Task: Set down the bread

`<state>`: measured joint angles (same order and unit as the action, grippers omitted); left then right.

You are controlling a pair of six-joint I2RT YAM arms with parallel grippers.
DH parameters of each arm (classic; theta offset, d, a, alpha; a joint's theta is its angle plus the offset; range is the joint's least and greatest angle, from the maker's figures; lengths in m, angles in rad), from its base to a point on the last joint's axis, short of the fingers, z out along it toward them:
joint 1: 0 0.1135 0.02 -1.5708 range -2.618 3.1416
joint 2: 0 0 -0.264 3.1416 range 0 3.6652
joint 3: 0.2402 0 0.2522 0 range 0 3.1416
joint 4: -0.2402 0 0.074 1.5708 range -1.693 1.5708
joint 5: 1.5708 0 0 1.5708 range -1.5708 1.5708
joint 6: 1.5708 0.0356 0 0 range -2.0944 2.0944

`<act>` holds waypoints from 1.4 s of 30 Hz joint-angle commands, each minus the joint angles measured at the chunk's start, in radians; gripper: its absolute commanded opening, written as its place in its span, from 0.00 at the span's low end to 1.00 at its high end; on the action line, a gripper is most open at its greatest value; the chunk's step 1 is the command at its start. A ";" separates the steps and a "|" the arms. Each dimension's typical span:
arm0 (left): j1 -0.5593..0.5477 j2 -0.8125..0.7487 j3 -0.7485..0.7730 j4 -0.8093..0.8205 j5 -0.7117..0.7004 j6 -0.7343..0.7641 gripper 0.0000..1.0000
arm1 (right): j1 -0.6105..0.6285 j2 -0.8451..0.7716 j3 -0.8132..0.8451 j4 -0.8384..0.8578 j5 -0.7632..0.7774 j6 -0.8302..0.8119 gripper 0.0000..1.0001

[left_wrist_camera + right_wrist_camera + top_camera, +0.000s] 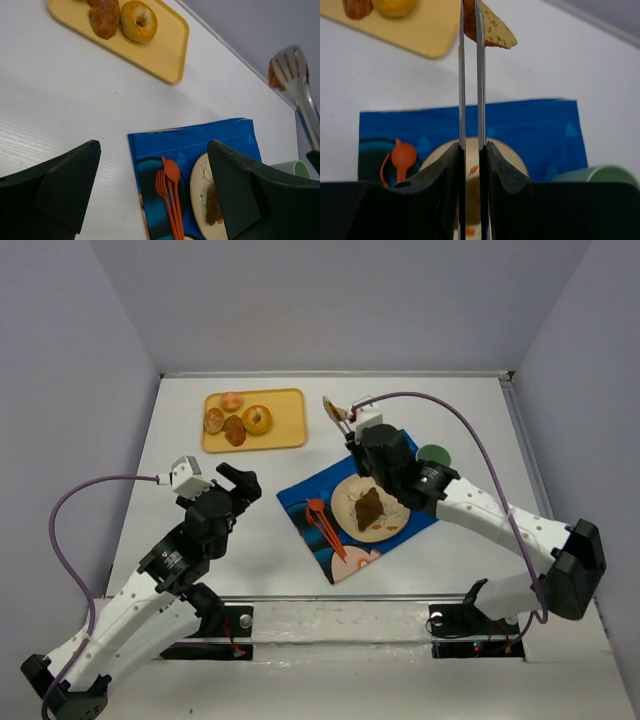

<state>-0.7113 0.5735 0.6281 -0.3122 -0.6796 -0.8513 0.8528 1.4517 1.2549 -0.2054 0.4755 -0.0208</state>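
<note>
My right gripper keeps moving the tan bread [331,408] in the tongs to the cream plate and will let it go there, as there is room [345,503] beside the brown bread.
My right gripper [362,437] [471,147] is shut on metal tongs [346,420] [461,75]. The tongs pinch a tan piece of bread [331,409] [495,31] in the air, between the yellow tray [285,430] and the blue placemat [305,495]. A cream plate [345,502] on the placemat holds a brown piece of bread [369,508]. The tray carries a doughnut [139,21] and other breads. My left gripper [240,481] [152,150] is open and empty, above the table left of the placemat.
Orange fork and spoon [325,525] [170,190] lie on the placemat left of the plate. A green cup [434,453] [592,174] stands on the placemat, right of the plate. Walls enclose the table at the back and sides.
</note>
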 commanded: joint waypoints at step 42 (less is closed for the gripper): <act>0.004 0.009 -0.010 0.001 -0.061 -0.022 0.99 | 0.043 -0.375 -0.195 -0.382 -0.226 0.420 0.54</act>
<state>-0.7113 0.5934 0.6277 -0.3191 -0.6903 -0.8551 0.8856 1.0653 0.9398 -0.6407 0.1967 0.4225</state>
